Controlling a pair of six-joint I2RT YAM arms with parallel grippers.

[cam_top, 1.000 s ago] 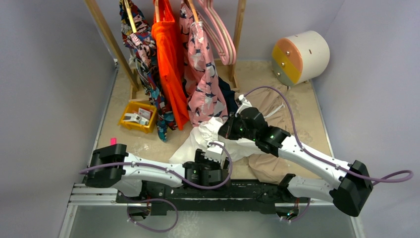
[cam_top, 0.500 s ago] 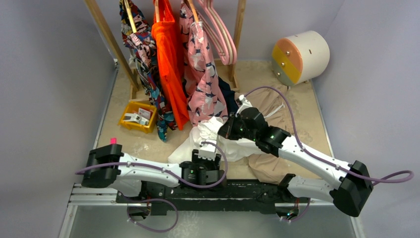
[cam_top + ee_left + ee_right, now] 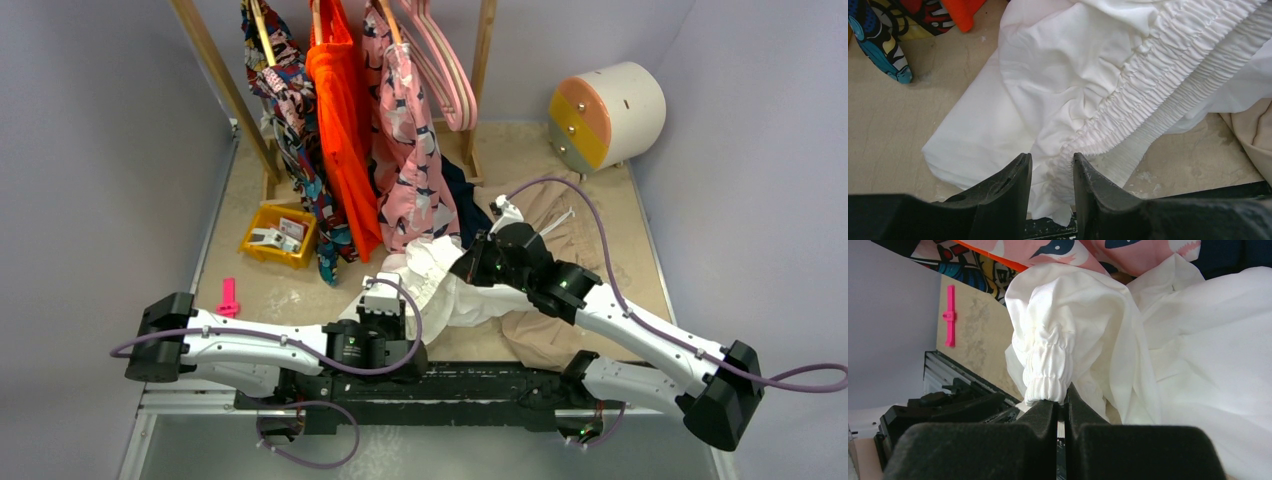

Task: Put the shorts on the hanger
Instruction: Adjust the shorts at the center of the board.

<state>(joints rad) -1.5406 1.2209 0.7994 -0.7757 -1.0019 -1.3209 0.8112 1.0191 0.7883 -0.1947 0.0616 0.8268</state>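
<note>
The white shorts' waistband point(image 3: 1128, 107) lies at a slant across the left gripper's fingers, so the robot should open them wider and turn in line before it grips the waistband's near end point(image 3: 1063, 185).
The white shorts point(image 3: 440, 290) lie crumpled in the middle of the table, partly lifted. My right gripper point(image 3: 470, 268) is shut on a bunched piece of their gathered waistband point(image 3: 1048, 365), holding it up off the table. My left gripper point(image 3: 1052, 165) sits above the near end of the waistband point(image 3: 1128, 115). Its jaws are partly apart, with the elastic fabric below them. A pink hanger point(image 3: 447, 75) hangs with others on the wooden rack at the back, away from both grippers.
Patterned, orange and pink garments point(image 3: 345, 130) hang from the rack down to the table behind the shorts. A tan garment point(image 3: 550, 330) lies under my right arm. There is a yellow bin point(image 3: 277, 235) at the left, a small pink clip point(image 3: 229, 297) near it, and a round drum point(image 3: 605, 115) at the back right.
My left gripper has moved up and left to above the waistband's near end, and its jaws have narrowed on nothing. My right gripper has shifted slightly right, still holding the shorts.
</note>
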